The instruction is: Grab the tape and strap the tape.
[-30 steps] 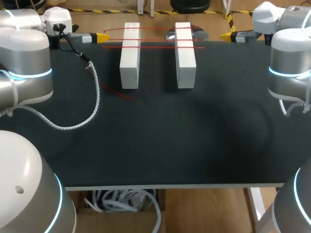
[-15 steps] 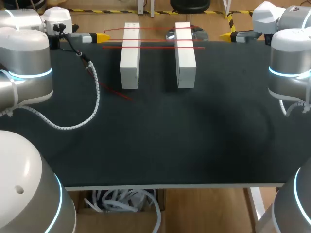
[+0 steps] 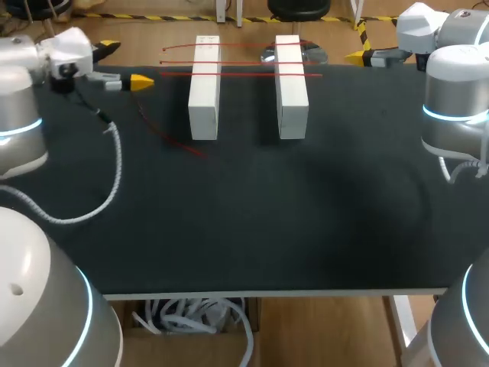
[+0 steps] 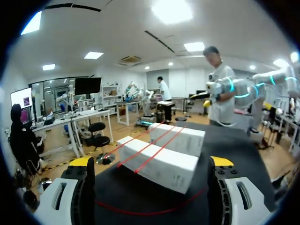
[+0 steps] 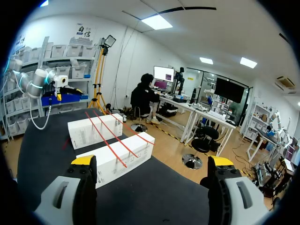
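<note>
The tape piece (image 3: pixel 246 74) I need is the nearest of those on the boxes, and its ends (image 3: pixel 318 75) are free and separate. It should come off the boxes by itself when I lift it, and the other tape pieces should stay in place.
Two long white boxes, a left box (image 3: pixel 204 88) and a right box (image 3: pixel 291 86), lie side by side at the back of the black table (image 3: pixel 306 222). Thin red tape (image 3: pixel 244 74) runs across both in three separate strands, and a fourth strand (image 3: pixel 172 140) lies on the table left of the boxes. My left gripper (image 3: pixel 126 63) hovers open to the left of the boxes, holding nothing. My right gripper (image 3: pixel 357 56) hangs open at their far right. In the left wrist view the open gripper (image 4: pixel 151 161) faces the boxes (image 4: pixel 161 165). In the right wrist view the open gripper (image 5: pixel 152 161) faces them (image 5: pixel 117 159) from the other side.
A white spiral cable (image 3: pixel 107 183) from my left arm loops over the table's left part. The boxes stand a small gap apart. The table's front edge (image 3: pixel 267 291) is near the camera.
My left arm has swung left and turned its wrist, so both yellow tips now show, and its cable shifted left with it. The right arm, the boxes and the tape have not moved.
</note>
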`<state>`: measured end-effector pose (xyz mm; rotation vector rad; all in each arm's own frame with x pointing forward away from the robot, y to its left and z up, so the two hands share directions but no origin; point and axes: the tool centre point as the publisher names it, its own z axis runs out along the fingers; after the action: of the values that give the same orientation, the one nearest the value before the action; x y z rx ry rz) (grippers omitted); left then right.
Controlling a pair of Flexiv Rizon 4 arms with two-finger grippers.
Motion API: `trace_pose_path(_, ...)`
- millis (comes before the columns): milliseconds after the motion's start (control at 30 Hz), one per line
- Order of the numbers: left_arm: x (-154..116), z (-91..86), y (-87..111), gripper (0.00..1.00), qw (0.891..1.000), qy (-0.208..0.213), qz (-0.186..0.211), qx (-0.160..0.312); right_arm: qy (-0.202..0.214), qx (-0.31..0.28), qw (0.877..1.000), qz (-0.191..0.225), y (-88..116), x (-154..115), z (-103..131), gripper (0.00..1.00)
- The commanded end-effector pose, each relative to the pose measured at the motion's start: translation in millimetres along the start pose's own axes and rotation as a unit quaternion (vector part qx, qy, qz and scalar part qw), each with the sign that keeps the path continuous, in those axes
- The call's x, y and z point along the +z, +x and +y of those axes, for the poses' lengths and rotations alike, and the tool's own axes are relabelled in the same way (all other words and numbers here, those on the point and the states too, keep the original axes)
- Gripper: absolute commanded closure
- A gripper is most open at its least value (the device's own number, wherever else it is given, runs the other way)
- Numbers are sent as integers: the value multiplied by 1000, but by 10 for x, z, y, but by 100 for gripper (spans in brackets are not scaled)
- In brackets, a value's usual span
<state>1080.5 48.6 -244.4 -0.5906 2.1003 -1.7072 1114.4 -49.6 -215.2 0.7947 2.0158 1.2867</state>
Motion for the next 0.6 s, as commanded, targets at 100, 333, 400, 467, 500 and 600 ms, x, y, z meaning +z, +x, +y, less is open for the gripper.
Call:
trace_pose_path(100, -4, 117, 31, 9, 999, 17, 36, 10, 0, 0, 1000, 0, 0, -1, -2, 0)
trace_pose_path(333, 101, 164, 109, 61, 998, 20, 54, 11, 0, 0, 1000, 0, 0, -1, -2, 0)
trace_pose_path(400, 122, 157, 115, 60, 998, 22, 58, 11, 0, 0, 1000, 0, 0, -1, -2, 0)
trace_pose_path(467, 142, 154, 117, 77, 997, 25, 67, 15, 0, 0, 1000, 0, 0, -1, -2, 0)
trace_pose_path(500, 153, 152, 114, 87, 997, 25, 67, 15, 0, 0, 1000, 0, 0, -1, -2, 0)
trace_pose_path(600, 178, 147, 110, 70, 996, 31, 78, 15, 0, 0, 1000, 0, 0, -1, -2, 0)
